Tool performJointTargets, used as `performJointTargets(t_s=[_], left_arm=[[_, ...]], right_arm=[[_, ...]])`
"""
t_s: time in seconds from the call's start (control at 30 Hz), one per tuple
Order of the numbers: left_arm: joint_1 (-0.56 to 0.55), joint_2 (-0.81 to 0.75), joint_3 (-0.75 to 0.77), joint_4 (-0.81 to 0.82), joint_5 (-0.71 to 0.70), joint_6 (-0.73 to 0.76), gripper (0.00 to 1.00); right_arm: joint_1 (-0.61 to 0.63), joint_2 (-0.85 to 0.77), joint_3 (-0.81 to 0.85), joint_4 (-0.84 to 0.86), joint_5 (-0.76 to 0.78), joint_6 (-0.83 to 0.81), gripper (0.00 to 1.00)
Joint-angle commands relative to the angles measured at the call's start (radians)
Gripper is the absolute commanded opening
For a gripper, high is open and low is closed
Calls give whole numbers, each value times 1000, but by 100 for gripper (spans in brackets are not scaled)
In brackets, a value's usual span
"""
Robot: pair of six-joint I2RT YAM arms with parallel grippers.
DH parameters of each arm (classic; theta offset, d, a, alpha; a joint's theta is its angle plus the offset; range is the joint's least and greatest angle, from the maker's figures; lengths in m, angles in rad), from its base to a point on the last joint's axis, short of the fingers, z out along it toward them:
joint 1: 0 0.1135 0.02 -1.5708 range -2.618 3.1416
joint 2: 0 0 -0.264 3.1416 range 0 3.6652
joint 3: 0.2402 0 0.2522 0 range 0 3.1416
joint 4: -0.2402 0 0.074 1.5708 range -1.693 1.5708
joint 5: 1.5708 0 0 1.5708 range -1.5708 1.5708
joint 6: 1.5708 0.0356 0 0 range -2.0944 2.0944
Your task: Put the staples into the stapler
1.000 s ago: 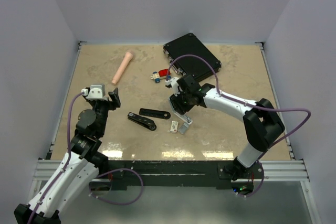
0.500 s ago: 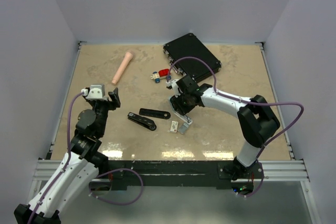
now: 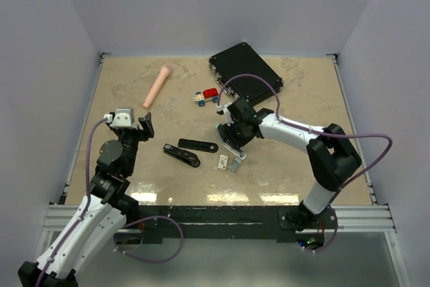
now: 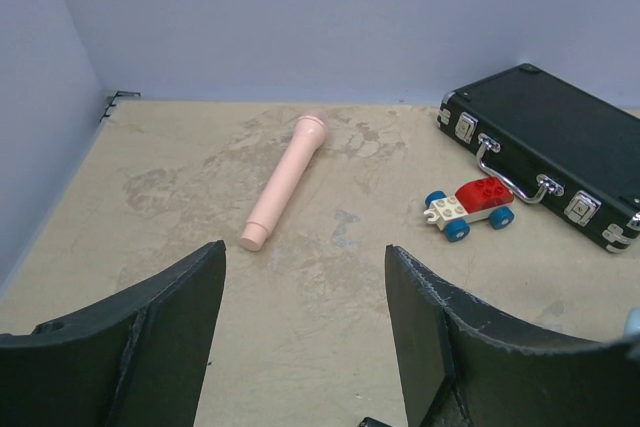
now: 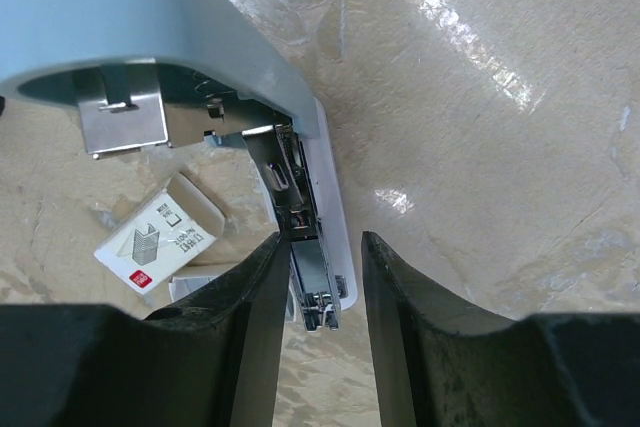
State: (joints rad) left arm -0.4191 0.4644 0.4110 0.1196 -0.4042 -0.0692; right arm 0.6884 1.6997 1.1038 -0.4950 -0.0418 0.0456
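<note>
The stapler's lid [image 5: 190, 22] is standing up over the loaded magazine, so the robot's right gripper should hold the magazine's front end [image 5: 320, 307] steady while the left gripper shuts the lid.
The light blue-grey stapler [image 3: 236, 160] lies open on the table, its lid [image 5: 130, 17] swung up and its metal magazine [image 5: 300, 217] bared. A flat grey strip, apparently the staples [image 5: 308, 265], sits in the front of that channel. My right gripper [image 5: 322, 242] points down over the magazine, open. Its left finger [image 5: 262, 277] touches the channel's side and the right finger [image 5: 385, 277] stands apart. In the top view the right gripper [image 3: 232, 147] hovers at the stapler. My left gripper [image 3: 144, 124] hangs open and empty [image 4: 305, 252] at the left.
A tiny white cardboard box [image 5: 160, 242] lies just left of the stapler [image 3: 222, 161]. Two black oblong parts [image 3: 198, 144] [image 3: 181, 154] lie further left. A black case [image 3: 245, 72], a toy car [image 3: 207, 96] and a pink cylinder [image 3: 156, 86] lie at the back.
The right arm's elbow shifted a little while its gripper stayed over the stapler. The left arm has not moved.
</note>
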Motion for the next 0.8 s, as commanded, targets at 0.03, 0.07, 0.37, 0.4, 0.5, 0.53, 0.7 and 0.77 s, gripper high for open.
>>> performJointTargets(t_s=[0.03, 0.07, 0.37, 0.4, 0.5, 0.53, 0.7, 0.77], left_arm=[[6, -3, -6, 52, 8, -17, 69], [6, -3, -8, 52, 11, -17, 69], [6, 39, -8, 64, 114, -33, 70], [6, 49, -3, 69, 132, -38, 70], [6, 109, 14, 74, 209, -61, 70], [6, 126, 21, 72, 228, -69, 70], [5, 243, 61, 92, 333, -124, 70], [5, 285, 71, 106, 370, -150, 70]], right_arm=[[-4, -46, -16, -40, 33, 45, 39], [-6, -51, -18, -45, 36, 49, 39], [-4, -205, -91, 38, -18, 115, 43], [-4, -231, -120, 61, -21, 138, 43], [-4, -258, -171, 98, -46, 181, 44], [-6, -258, -177, 102, -49, 191, 44], [-4, -247, -209, 127, -24, 240, 45], [-6, -239, -214, 136, -15, 243, 46]])
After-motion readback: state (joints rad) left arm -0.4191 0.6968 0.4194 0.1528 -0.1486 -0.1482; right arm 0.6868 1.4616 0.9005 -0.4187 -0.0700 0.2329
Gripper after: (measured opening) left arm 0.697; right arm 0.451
